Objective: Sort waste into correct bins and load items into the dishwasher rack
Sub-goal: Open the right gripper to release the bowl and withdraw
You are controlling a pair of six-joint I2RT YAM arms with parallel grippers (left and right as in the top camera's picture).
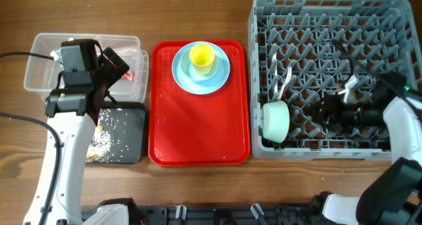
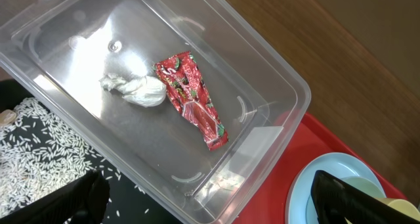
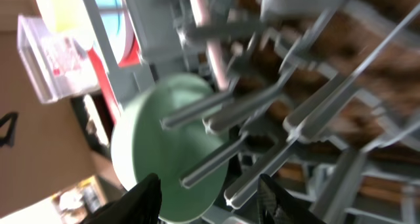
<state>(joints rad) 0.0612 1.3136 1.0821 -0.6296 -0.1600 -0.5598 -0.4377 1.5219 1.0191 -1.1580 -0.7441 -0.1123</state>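
Observation:
The pale green bowl is standing upright by the rack's side [image 1: 265, 124], so my right gripper needs to tilt the bowl toward the pegs [image 1: 301, 123] first and then take the yellow cup.
The clear tub [image 2: 275, 73] holds the red-and-white wrapper [image 2: 193, 99] and the crumpled white tissue [image 2: 134, 89]. My left gripper [image 2: 210, 207] hangs open and empty above the tub's near corner [image 1: 109, 70]. Crumbly food scraps [image 1: 102, 142] lie on the black tray [image 1: 128, 123]. A light blue plate [image 1: 188, 76] with the yellow cup [image 1: 202, 59] on it sits on the red tray. The pale green bowl [image 1: 275, 121] stands on edge in the grey dishwasher rack [image 1: 330, 7]. My right gripper [image 3: 210, 201] is open among the pegs, just beside the bowl [image 3: 151, 145]. White cutlery [image 1: 283, 83] lies in the rack.
The bright red serving tray [image 1: 198, 132] lies between the bins and the rack. Black cables [image 1: 20, 116] run over the table at the far left. The rack's upright pegs [image 3: 262, 112] crowd round my right gripper.

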